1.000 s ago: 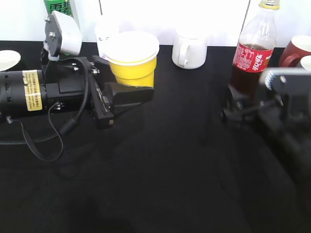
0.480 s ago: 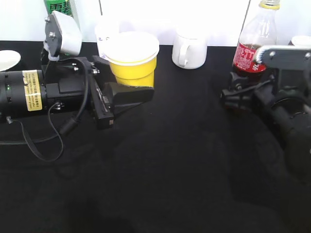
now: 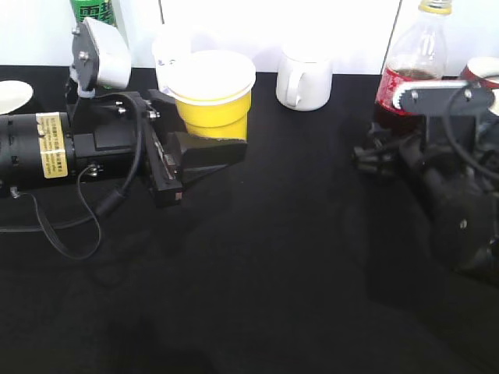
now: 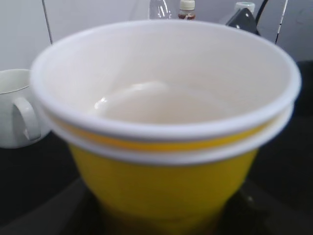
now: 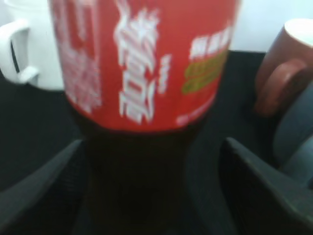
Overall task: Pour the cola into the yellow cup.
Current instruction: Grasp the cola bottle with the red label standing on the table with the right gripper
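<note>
The bottle looks clear above its red label [image 3: 423,43]. The cola [image 3: 396,117] should flow up to the bottle's neck and pour out when I tip the bottle almost sideways.
The yellow cup [image 3: 212,97] has a wide white rim and an empty white inside; it fills the left wrist view [image 4: 161,181]. My left gripper [image 3: 204,149] is shut on its base, with a dark finger on either side [image 4: 156,218]. The cola [image 3: 411,47], a tall clear bottle with a red label and yellow cap, stands upright at the right. My right gripper [image 3: 376,156] is open and straddles its dark lower body [image 5: 142,73], with a finger on each side [image 5: 146,196] and a gap showing on the right. The wrist camera housing hides most of the label in the exterior view.
A white handled mug [image 3: 304,80] stands at the back between cup and bottle. A red mug [image 3: 482,68] is just right of the cola. A green bottle [image 3: 95,12], a white saucer [image 3: 12,95] and a white cup [image 3: 168,54] sit at the back left. The table is black.
My right arm has closed in on the cola bottle, its camera housing now covering most of the label. The left arm and yellow cup have not moved.
</note>
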Motion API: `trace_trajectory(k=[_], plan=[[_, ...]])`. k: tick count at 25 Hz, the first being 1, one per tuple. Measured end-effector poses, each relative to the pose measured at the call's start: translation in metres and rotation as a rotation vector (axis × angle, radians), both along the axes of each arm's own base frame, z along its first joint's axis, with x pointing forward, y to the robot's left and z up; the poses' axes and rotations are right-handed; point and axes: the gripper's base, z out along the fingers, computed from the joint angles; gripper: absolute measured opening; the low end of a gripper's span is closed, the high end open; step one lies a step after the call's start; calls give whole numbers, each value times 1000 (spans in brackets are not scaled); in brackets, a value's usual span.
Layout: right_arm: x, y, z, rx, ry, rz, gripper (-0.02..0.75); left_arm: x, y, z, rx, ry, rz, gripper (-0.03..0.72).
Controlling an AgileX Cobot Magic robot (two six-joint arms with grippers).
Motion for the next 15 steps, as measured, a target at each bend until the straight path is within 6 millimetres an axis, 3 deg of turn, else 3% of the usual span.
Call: trace_trajectory(k=[4, 9, 15], plan=[[10, 6, 9, 17, -43, 14, 615, 0, 0, 0, -1, 0, -1, 449], [24, -7, 14, 6, -74, 2, 597, 0, 0, 0, -1, 0, -1, 449], [31, 0, 17, -6, -98, 49, 596, 0, 0, 0, -1, 0, -1, 449]])
